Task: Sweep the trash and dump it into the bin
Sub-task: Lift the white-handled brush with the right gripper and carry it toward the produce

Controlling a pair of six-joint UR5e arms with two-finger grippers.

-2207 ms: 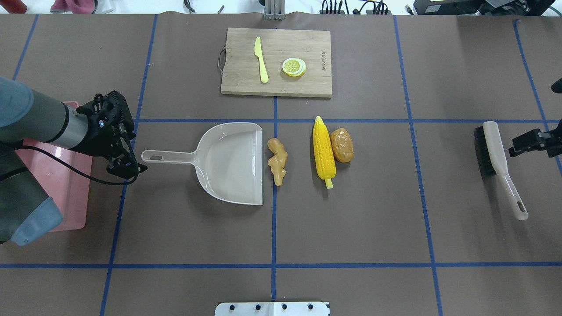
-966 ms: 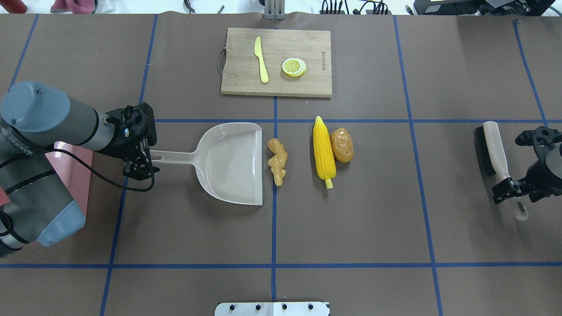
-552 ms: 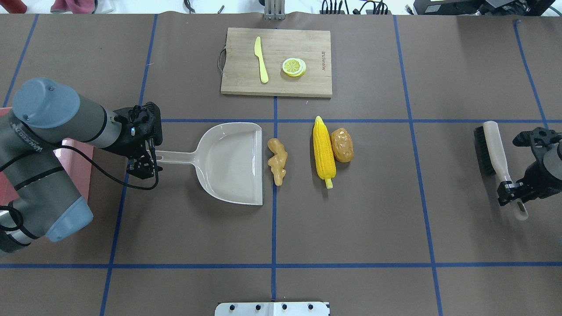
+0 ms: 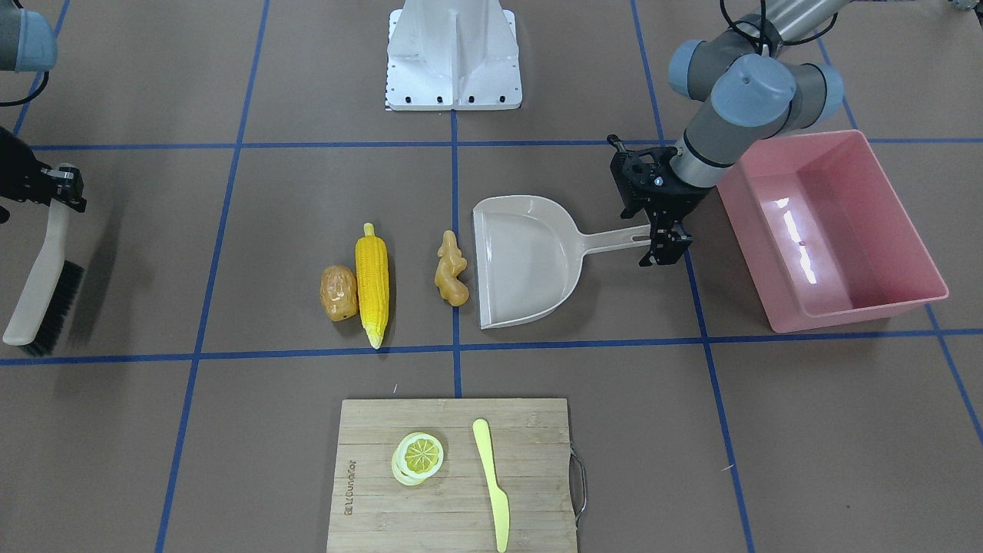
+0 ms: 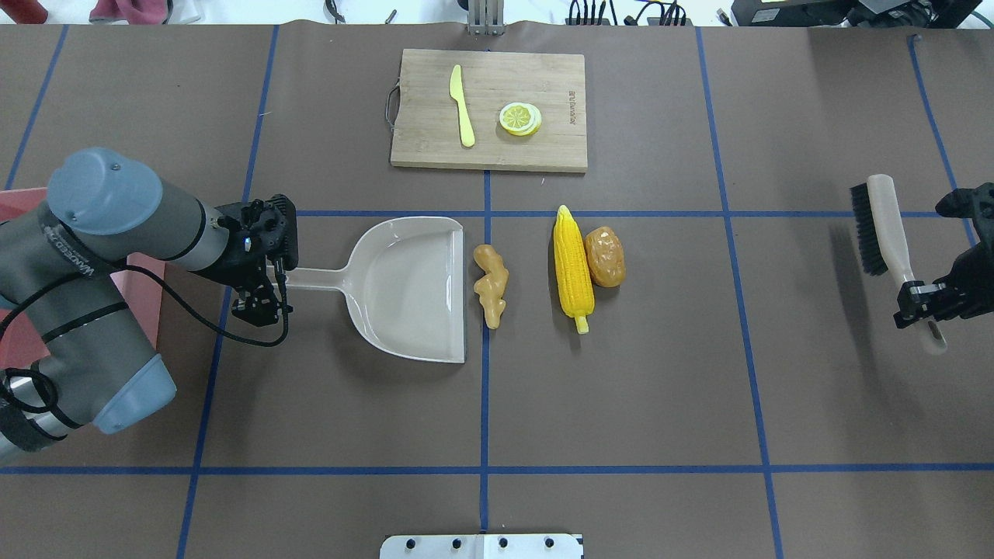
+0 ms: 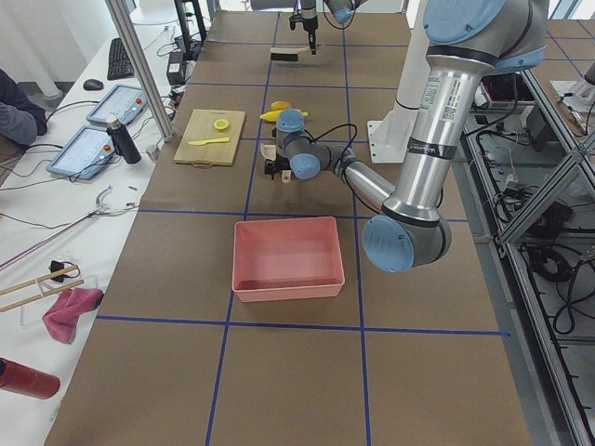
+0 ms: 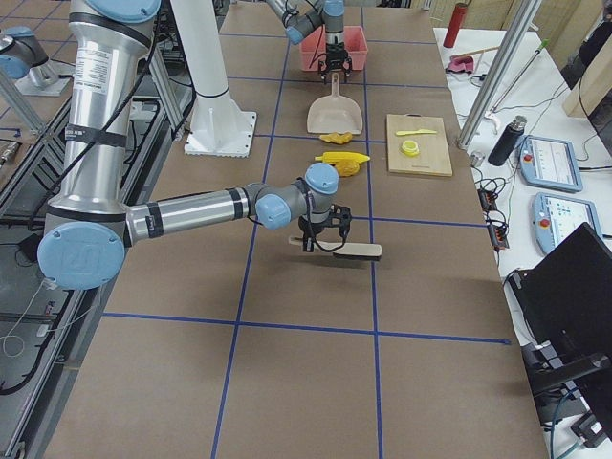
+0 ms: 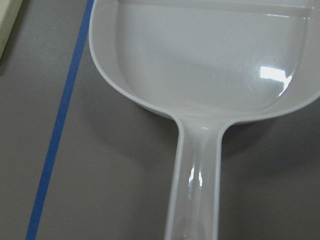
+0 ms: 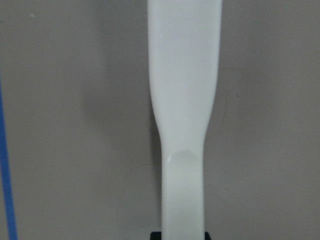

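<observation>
The beige dustpan (image 4: 523, 263) has a tall side (image 4: 574, 275) that curves around it, so it will hold the corn cob, potato and ginger root together when I carry it.
The yellow corn cob (image 5: 573, 268), brown potato (image 5: 605, 256) and tan ginger root (image 5: 491, 285) lie on the table right of the beige dustpan (image 5: 404, 287); the ginger is just off its open lip. My left gripper (image 5: 268, 289) is open and straddles the end of the dustpan handle (image 8: 195, 190). My right gripper (image 5: 920, 307) is shut on the handle of a brush (image 5: 885, 225) and holds it above the table at the far right. The pink bin (image 4: 837, 315) stands empty behind my left arm.
A wooden cutting board (image 5: 543, 151) with a pale yellow knife (image 5: 462, 105) and a lemon slice (image 5: 519, 119) lies at the far side of the table. The robot's base plate (image 4: 453, 54) is at the near edge.
My left gripper moved right over the dustpan handle's end. My right gripper came down on the brush handle, shut on it and lifted the brush toward the far side. The dustpan and foods stayed put.
</observation>
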